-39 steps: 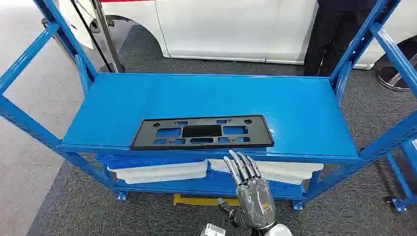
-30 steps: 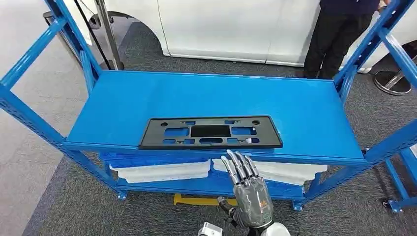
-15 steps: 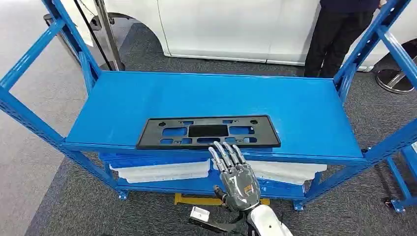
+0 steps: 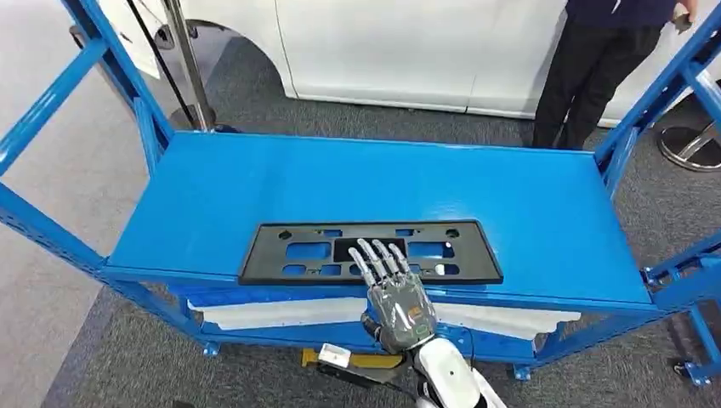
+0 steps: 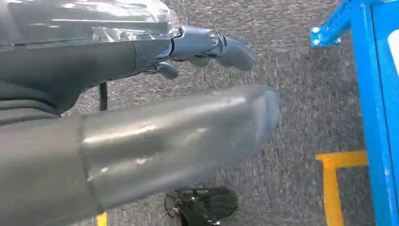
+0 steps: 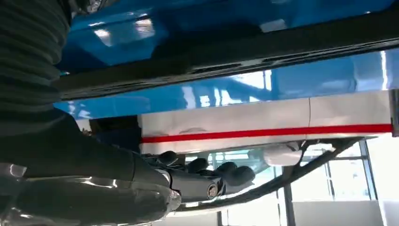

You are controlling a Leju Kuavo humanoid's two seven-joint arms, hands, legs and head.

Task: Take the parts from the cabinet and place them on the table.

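Observation:
The black part (image 4: 344,251) will come up by itself and leave the top shelf empty when I lift it, because blue shelf shows through the cut-outs (image 4: 308,251).
A flat black plastic part (image 4: 265,255) with several cut-outs lies along the front edge of the blue cabinet's top shelf (image 4: 357,183). My right hand (image 4: 393,293) reaches up from below the shelf edge, fingers spread, its fingertips (image 4: 374,255) over the middle of the part's front half. It holds nothing; I cannot tell if it touches. The right wrist view looks along the part's dark edge (image 6: 235,56) with the fingers (image 6: 207,176) spread beyond it. My left hand (image 5: 211,44) hangs over grey carpet, holding nothing.
White foam trays (image 4: 272,313) lie on the lower shelf. Blue uprights (image 4: 127,81) frame both ends of the cabinet. A person in dark trousers (image 4: 595,68) stands behind it by a white car (image 4: 400,42). A yellow floor marking (image 5: 336,183) lies beside a cabinet post (image 5: 371,94).
My right hand moved in from the shelf's front edge over the black part. The camera shifted slightly; the part itself stayed in place.

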